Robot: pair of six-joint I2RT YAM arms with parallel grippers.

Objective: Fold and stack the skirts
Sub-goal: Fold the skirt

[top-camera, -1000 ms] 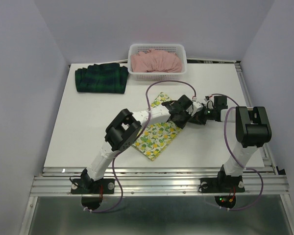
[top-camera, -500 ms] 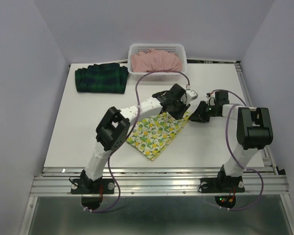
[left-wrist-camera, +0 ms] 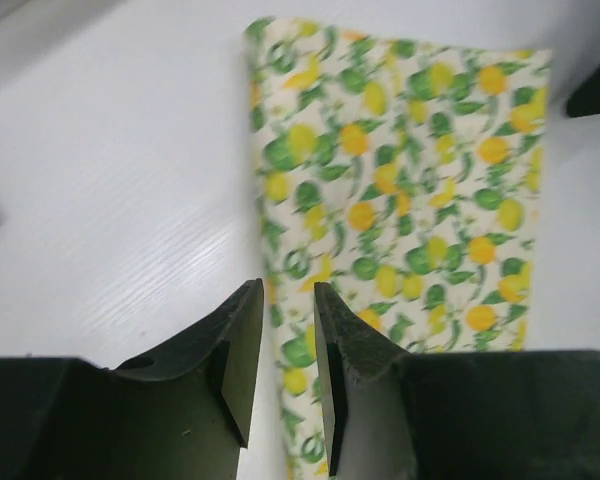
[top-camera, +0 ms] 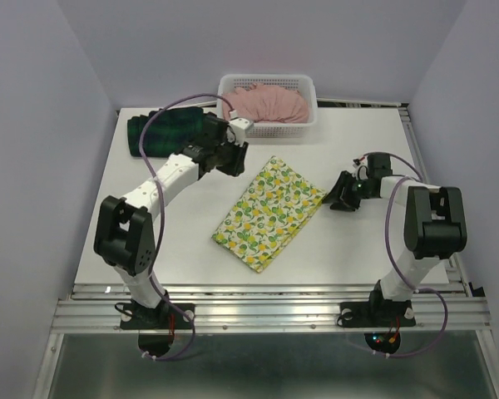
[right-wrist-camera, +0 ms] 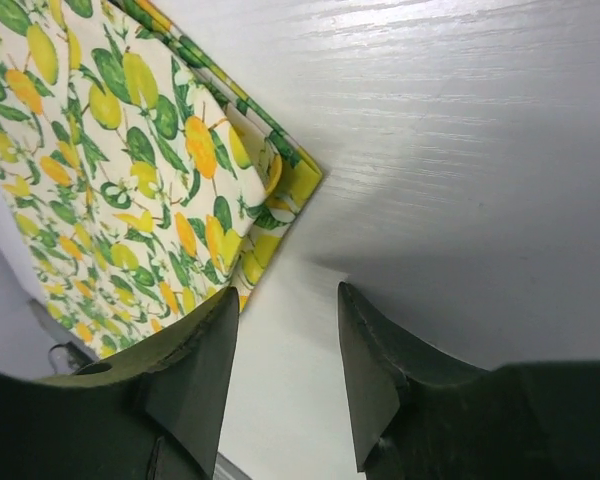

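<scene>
My left gripper should wait until I turn the lemon-print skirt (top-camera: pixel 270 214) square and then take its near end (top-camera: pixel 238 253), because the skirt lies at a slant to the table's near edge.
The lemon-print skirt (top-camera: pixel 271 212) lies folded in a flat rectangle mid-table; it also shows in the left wrist view (left-wrist-camera: pixel 400 180) and the right wrist view (right-wrist-camera: pixel 110 150). The plaid skirt (top-camera: pixel 173 133) lies folded at the back left, partly behind my left arm. The pink skirt (top-camera: pixel 266 102) sits in the white basket (top-camera: pixel 268 125). My left gripper (top-camera: pixel 233 162) (left-wrist-camera: pixel 285 290) hovers off the lemon skirt's back-left edge, jaws a narrow gap apart and empty. My right gripper (top-camera: pixel 338 194) (right-wrist-camera: pixel 285 295) is open and empty beside the skirt's right corner.
The basket stands at the back centre against the wall. Purple cables loop over both arms. A metal rail (top-camera: pixel 274 293) runs along the table's near edge, and another along the right side.
My left arm has let go of the lemon skirt and swung back left toward the plaid skirt. The lemon skirt now lies uncovered and flat. My right gripper has hardly moved.
</scene>
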